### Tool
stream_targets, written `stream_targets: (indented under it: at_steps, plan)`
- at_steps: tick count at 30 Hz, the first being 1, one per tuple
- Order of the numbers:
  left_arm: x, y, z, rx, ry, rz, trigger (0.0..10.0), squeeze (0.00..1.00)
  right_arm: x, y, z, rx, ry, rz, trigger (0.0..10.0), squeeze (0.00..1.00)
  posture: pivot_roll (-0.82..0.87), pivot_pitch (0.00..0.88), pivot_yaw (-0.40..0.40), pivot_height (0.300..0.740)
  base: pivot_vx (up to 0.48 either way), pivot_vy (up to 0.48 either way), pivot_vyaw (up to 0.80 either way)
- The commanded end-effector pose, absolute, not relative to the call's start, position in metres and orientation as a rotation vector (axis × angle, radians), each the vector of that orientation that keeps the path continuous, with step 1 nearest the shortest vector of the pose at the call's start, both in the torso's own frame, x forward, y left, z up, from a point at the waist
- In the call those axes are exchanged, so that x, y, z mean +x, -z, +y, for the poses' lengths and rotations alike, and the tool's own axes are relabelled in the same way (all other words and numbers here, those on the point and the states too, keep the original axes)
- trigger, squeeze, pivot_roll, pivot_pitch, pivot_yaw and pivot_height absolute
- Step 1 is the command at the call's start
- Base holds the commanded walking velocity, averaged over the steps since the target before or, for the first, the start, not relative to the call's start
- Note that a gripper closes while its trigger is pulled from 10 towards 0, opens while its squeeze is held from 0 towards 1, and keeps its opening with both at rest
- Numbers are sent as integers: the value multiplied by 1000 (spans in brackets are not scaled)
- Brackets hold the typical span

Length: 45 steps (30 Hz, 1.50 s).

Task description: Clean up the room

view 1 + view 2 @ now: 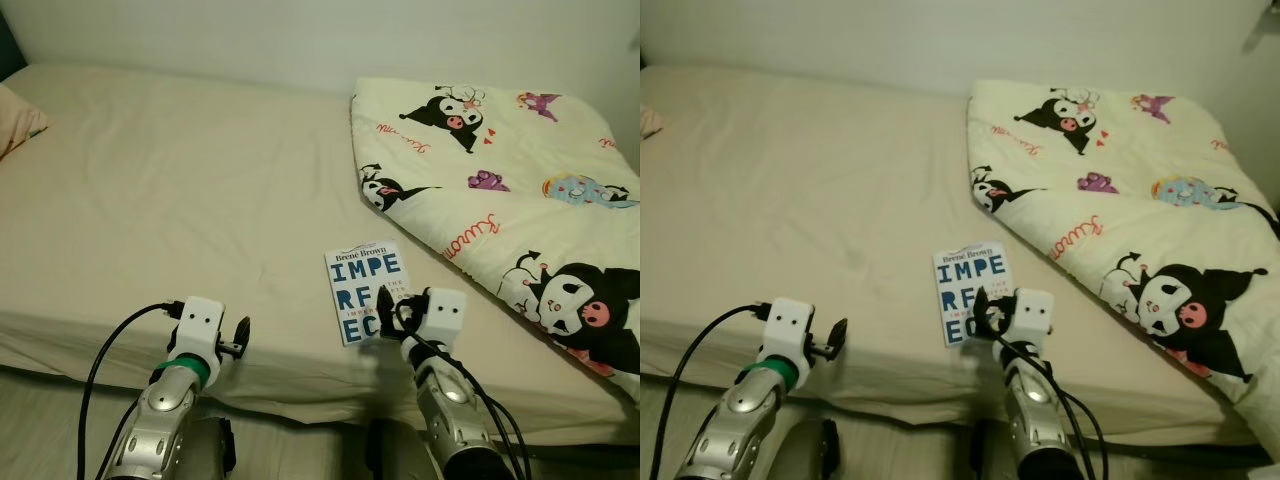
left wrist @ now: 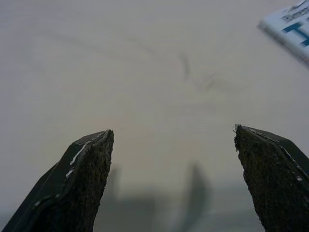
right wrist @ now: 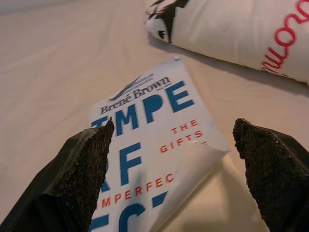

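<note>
The front cover curls up (image 3: 191, 175) along its open edge, so its loose corner (image 3: 222, 151) will spread away from the pages when I pick up the white book.
A white book (image 1: 360, 280) with large blue letters lies face up on the beige bed (image 1: 180, 190), near its front edge. My right gripper (image 1: 392, 308) hovers over the book's near right corner, open, with the cover (image 3: 145, 140) between and just beyond its two black fingers (image 3: 87, 164). My left gripper (image 1: 240, 336) is open over bare sheet at the bed's front edge, well left of the book. One corner of the book (image 2: 289, 29) appears in the left wrist view.
A folded cream blanket (image 1: 500, 170) printed with black cartoon characters covers the right part of the bed, its edge close behind the book. A peach pillow (image 1: 15, 120) lies at the far left. The wall runs behind the bed.
</note>
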<state>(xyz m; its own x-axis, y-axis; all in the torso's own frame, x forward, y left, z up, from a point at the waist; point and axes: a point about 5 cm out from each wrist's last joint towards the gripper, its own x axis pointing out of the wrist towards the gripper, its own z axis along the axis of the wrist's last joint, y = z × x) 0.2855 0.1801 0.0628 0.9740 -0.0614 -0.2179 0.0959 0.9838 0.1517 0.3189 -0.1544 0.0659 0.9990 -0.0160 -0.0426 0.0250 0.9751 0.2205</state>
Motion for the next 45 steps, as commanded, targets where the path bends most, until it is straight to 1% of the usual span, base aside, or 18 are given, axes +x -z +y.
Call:
stream_targets:
  at_steps: [1,3,9,10,11,14,17,23,25,27,29,31,32,33,34,35,42,45]
  plan:
    - [278,-57,188,175,75,225,10000,0,319,-66,-158,243,35,41,10000,0,113,0,2,567,0,0,0]
    - [273,-55,194,198,102,213,10000,0,320,-66,-159,223,39,43,10000,0,121,0,-2,567,0,0,0]
    - [269,-54,191,234,155,197,10000,0,320,-59,-162,213,75,86,10000,0,126,0,-3,567,0,0,0]
    - [267,-54,191,234,155,197,10000,0,320,-56,-164,232,96,110,10000,678,129,0,-3,567,0,0,0]
    - [266,-54,191,233,152,199,10000,0,320,-51,-165,243,112,149,10000,1000,129,0,-3,567,0,0,0]
    - [263,-53,191,229,151,199,10000,0,319,-45,-165,266,122,197,10000,1000,133,0,-3,567,0,0,0]
    - [262,-53,190,226,154,197,10000,0,318,-40,-165,234,128,249,10000,1000,134,0,-3,567,0,0,0]
    - [260,-55,191,202,133,189,10000,0,320,-41,-165,243,127,249,10000,1000,142,0,-3,567,0,0,0]
    - [258,-54,191,214,142,189,10000,0,317,-34,-166,205,146,302,10000,1000,150,0,1,567,0,0,0]
    - [258,-54,191,214,142,189,10000,0,317,-34,-166,205,146,302,10000,1000,150,0,1,567,0,0,0]
    - [256,-54,192,228,150,195,10000,0,312,-23,-168,163,185,381,10000,1000,163,0,6,567,0,0,0]
    - [255,-54,193,233,151,198,10000,0,310,-19,-169,144,201,410,10000,1000,166,0,7,567,0,0,0]
    - [253,-55,194,238,153,202,10000,0,309,-17,-169,130,210,429,10000,380,172,0,6,567,0,0,0]
    - [253,-55,194,238,153,202,10000,0,309,-17,-169,130,210,429,10000,380,172,0,6,567,0,0,0]
    - [252,-55,194,243,154,205,10000,0,309,-15,-169,121,215,438,10000,133,174,0,6,567,0,0,0]
    - [252,-55,196,245,152,207,10000,0,309,-15,-168,112,217,444,10000,0,178,0,7,567,0,0,0]
    - [249,-56,200,253,144,214,10000,0,309,-12,-163,78,200,483,10000,0,188,0,3,567,0,0,0]
    - [249,-57,201,253,141,216,10000,0,306,-7,-159,132,207,541,10000,0,190,0,4,567,0,0,0]
